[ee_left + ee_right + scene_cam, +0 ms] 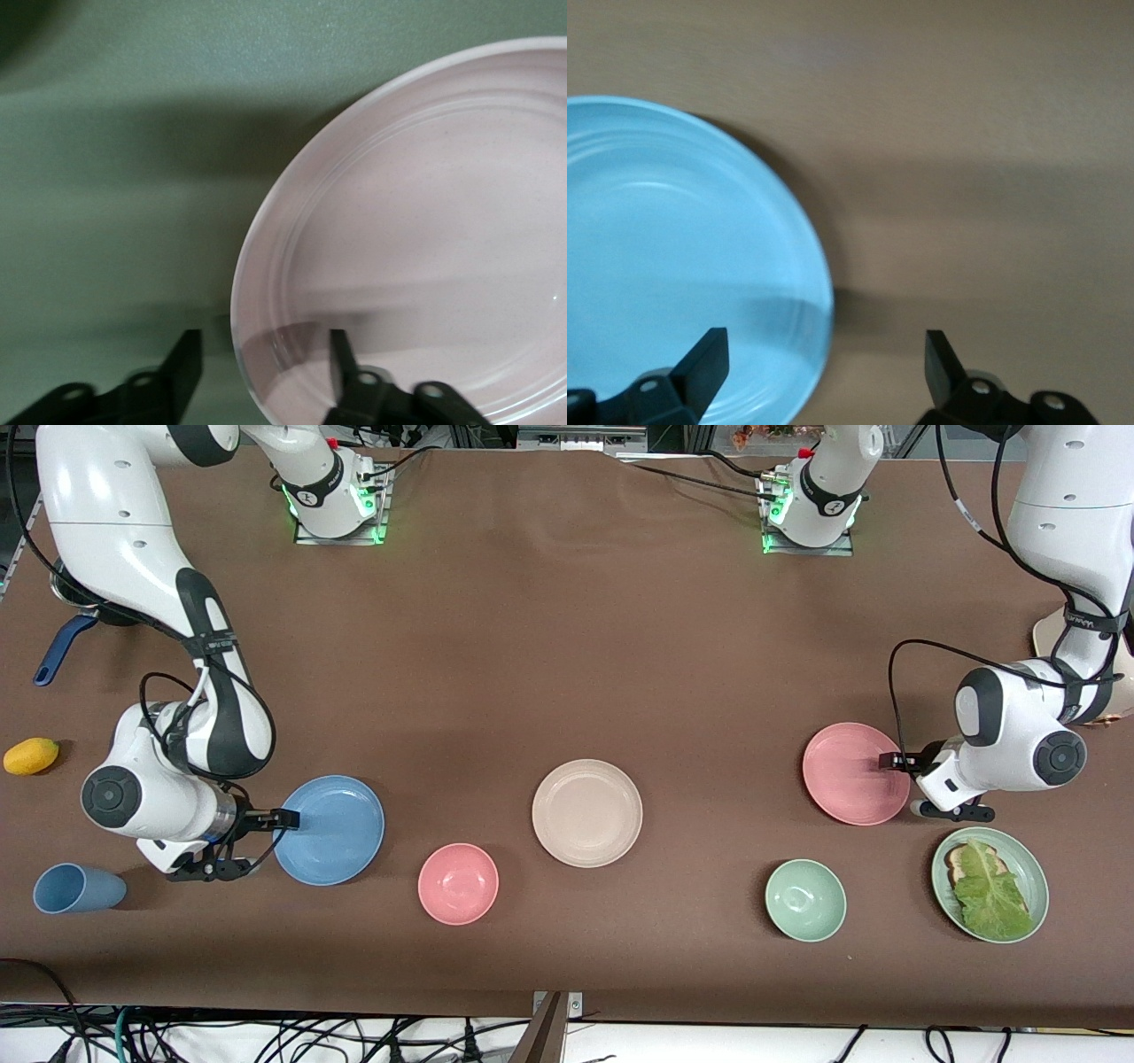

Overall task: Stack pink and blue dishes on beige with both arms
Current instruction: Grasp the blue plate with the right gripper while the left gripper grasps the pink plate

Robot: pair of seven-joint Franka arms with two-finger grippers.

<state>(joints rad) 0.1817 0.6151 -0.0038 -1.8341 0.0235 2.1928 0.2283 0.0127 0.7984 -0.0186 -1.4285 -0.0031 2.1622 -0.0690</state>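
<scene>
The blue plate [330,830] will cover the stack to its rim when I lower it, because the beige plate [586,813] looks just as wide.
The beige plate [586,812] lies in the middle of the table with nothing on it. The blue plate [332,830] [673,266] lies toward the right arm's end. My right gripper [266,840] [826,343] is open and low at that plate's edge, one finger over the plate and the other over bare table. The pink plate [852,772] [425,239] lies toward the left arm's end. My left gripper [904,784] [264,345] is open astride its rim, one finger over the plate's inside and one outside it.
A pink bowl [458,883] and a green bowl [805,899] sit nearer the front camera than the plates. A green plate with toast and lettuce [1019,850] lies beside the left gripper. A blue cup [78,888] lies by the right gripper, with a yellow fruit [31,755] farther back.
</scene>
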